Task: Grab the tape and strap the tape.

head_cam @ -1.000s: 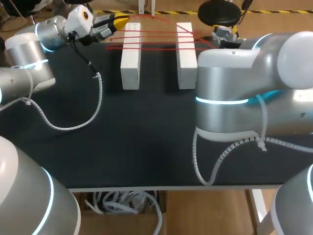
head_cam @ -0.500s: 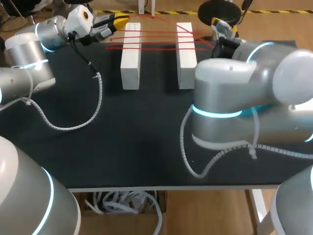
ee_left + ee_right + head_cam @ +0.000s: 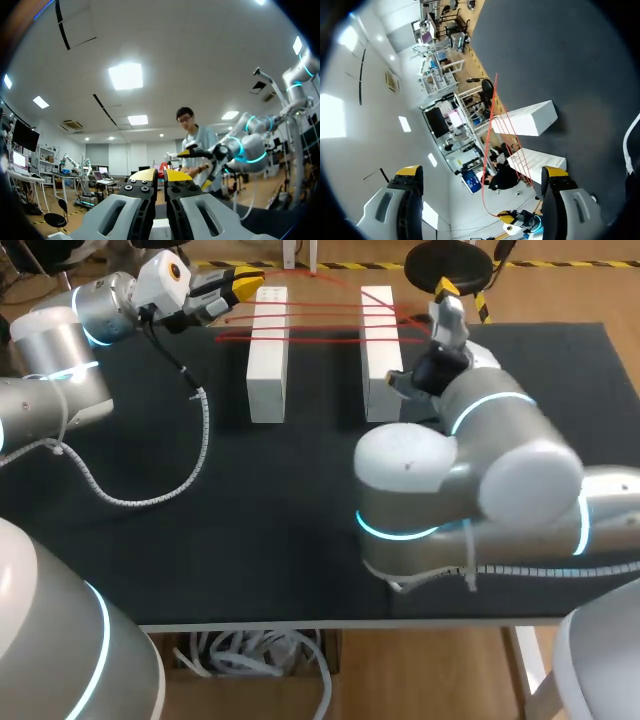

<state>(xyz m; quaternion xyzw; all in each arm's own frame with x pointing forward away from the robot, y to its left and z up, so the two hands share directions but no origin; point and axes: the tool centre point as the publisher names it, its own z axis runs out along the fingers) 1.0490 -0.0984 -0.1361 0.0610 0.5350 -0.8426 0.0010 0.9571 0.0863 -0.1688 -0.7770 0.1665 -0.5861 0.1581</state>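
Observation:
The red strand keeps a smooth arc out from the robot's left gripper, so it will bend into a rounded curve when the robot carries the strand's end.
Thin red tape runs in several strands across two white blocks, the left one and the right one, at the table's far side. My left gripper sits just left of the left block, shut on the tape's end. In the left wrist view its yellow tips are pressed together. My right gripper is up at the far edge, right of the right block, open and holding nothing. In the right wrist view its fingers stand wide apart, with the tape and both blocks ahead.
My right arm's bulky elbow hangs over the right middle of the black table. The left arm's white coiled hose droops over the left part. Bare table surface lies in front of the blocks.
The right arm has swung round, its elbow coming toward the table's front and middle, so the open right gripper now shows clear of it. The left arm and tape have stayed put.

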